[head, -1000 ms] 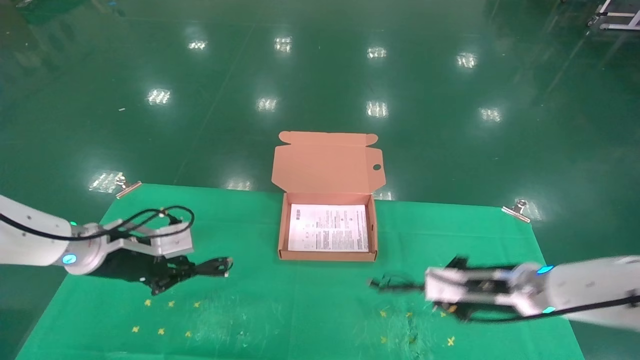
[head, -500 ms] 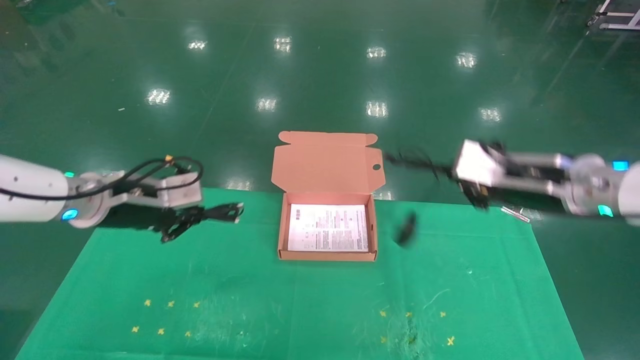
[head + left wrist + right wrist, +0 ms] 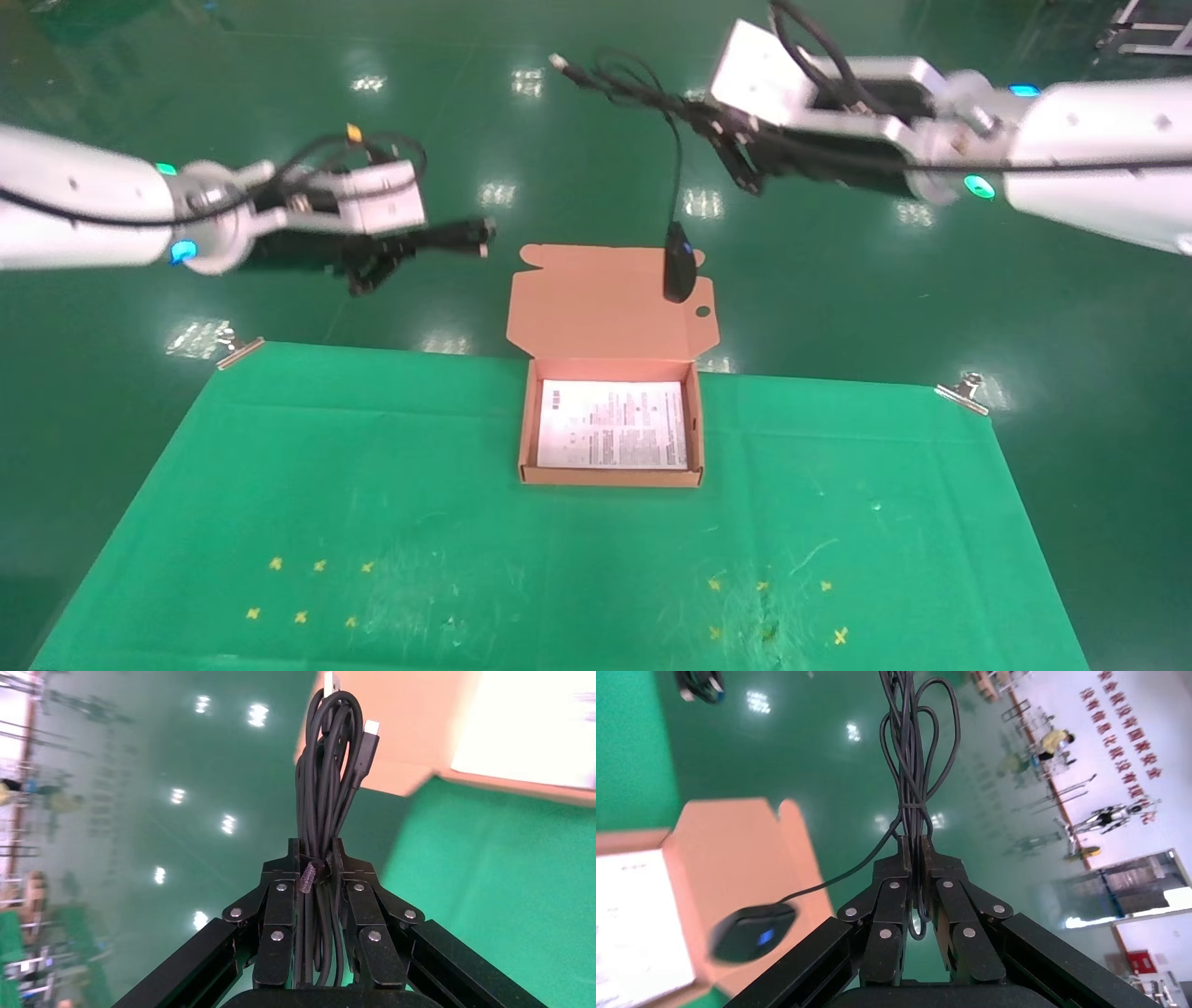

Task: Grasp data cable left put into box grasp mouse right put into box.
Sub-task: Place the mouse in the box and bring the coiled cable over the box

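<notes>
My right gripper needs the room over the box point(image 3: 612, 425), so I should move my left gripper back while my right gripper lowers the mouse point(image 3: 679, 265) in first.
The box point(image 3: 525, 438) stands open at the far middle of the green cloth, lid point(image 3: 596, 308) raised, a white sheet point(image 3: 610, 424) at its bottom. My left gripper point(image 3: 402, 248) is high to the left of the lid, shut on the data cable point(image 3: 458, 233), whose loops point toward the box. In the left wrist view the gripper point(image 3: 316, 851) clamps the looped cable point(image 3: 329, 762). My right gripper point(image 3: 719, 129) is high at the back right, shut on the mouse's bundled cord point(image 3: 622, 78). The mouse point(image 3: 678, 270) hangs by its cord in front of the lid. In the right wrist view the gripper point(image 3: 914, 846) grips the cord point(image 3: 911, 748); the mouse point(image 3: 752, 932) dangles.
The green cloth point(image 3: 559, 568) covers the table, held by metal clips at its far corners point(image 3: 238, 350) point(image 3: 963, 391). Small yellow marks point(image 3: 307, 589) lie near the front left and front right. Shiny green floor lies beyond the table.
Both arms rose from the cloth. The left carried the data cable up toward the box. The right lifted the cord high, and the mouse swung up to hang before the lid.
</notes>
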